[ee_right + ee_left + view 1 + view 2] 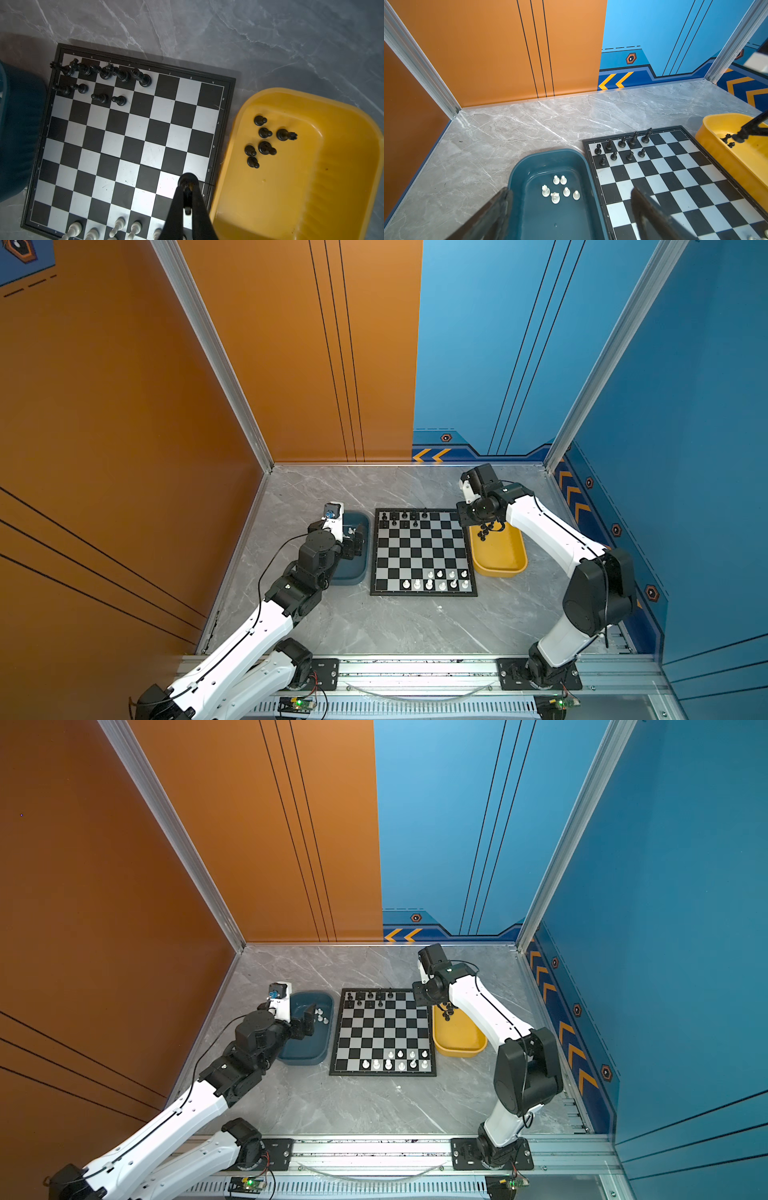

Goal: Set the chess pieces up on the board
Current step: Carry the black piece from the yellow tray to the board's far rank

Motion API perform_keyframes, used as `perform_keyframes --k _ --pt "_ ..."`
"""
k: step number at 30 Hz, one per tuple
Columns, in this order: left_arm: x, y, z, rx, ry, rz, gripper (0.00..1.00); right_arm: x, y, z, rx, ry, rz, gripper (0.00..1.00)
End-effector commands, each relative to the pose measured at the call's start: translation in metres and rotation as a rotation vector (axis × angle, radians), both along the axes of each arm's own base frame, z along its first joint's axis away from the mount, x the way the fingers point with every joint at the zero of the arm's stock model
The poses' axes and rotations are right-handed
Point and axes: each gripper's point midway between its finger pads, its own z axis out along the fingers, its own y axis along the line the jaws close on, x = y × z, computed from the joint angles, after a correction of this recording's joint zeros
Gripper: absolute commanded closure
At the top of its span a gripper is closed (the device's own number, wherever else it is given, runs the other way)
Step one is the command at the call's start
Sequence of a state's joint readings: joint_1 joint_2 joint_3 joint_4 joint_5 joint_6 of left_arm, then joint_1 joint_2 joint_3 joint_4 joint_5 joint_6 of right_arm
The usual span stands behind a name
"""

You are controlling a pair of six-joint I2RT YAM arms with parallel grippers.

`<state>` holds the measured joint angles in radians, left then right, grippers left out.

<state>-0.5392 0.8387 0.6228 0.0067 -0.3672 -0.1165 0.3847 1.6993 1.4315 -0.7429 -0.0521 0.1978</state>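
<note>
I should carry on moving the black piece hanging base down [188, 179] with my right gripper to the free white square [188, 90] next to the empty far corner. I should let go once the piece stands.
The board [415, 556] [384, 1036] lies mid-table. Several black chess pieces [405, 517] stand in its two far rows on the left side, and several white ones [440, 578] in its two near rows on the right. More white pieces [560, 189] stand in the teal tray [546, 152]; my left gripper [570, 192] [353, 539] hovers over them, open and holding nothing. My right gripper [188, 187] [484, 526] is shut on a black piece [188, 180], held above the far right part of the board. Loose black pieces [264, 141] lie in the yellow tray.
The teal tray [351, 577] touches the board's left side and the yellow tray [498, 562] its right side. The orange wall stands close on the left, the blue wall on the right. Grey marble table [374, 626] stretches in front of the board to the arm rail.
</note>
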Motion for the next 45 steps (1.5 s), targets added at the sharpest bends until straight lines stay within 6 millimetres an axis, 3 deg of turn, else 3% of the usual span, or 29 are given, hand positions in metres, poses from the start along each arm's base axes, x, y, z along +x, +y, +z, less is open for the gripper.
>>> perform_keyframes --k 1,17,24,25,37,39,45 --pt "-0.001 0.0 -0.002 0.022 -0.006 0.001 0.09 0.003 0.008 -0.011 -0.012 0.037 0.025 1.0" --pt "0.002 0.004 -0.008 0.044 0.006 0.017 0.08 0.051 0.026 -0.054 -0.05 0.084 -0.008 1.0" --pt "0.003 0.003 -0.009 0.046 0.011 0.018 0.08 0.063 0.029 -0.06 -0.055 0.082 -0.014 1.0" --pt "0.003 0.004 -0.009 0.046 0.012 0.019 0.08 0.064 0.029 -0.073 -0.068 0.103 -0.015 1.0" --pt "0.004 0.004 -0.01 0.047 0.015 0.018 0.08 0.081 0.025 -0.084 -0.098 0.096 -0.044 1.0" --pt "0.004 0.004 -0.01 0.049 0.015 0.019 0.08 0.089 0.027 -0.077 -0.086 0.072 -0.049 1.0" --pt "0.005 0.005 -0.012 0.052 0.019 0.022 0.08 0.093 0.026 -0.079 -0.094 0.069 -0.056 1.0"
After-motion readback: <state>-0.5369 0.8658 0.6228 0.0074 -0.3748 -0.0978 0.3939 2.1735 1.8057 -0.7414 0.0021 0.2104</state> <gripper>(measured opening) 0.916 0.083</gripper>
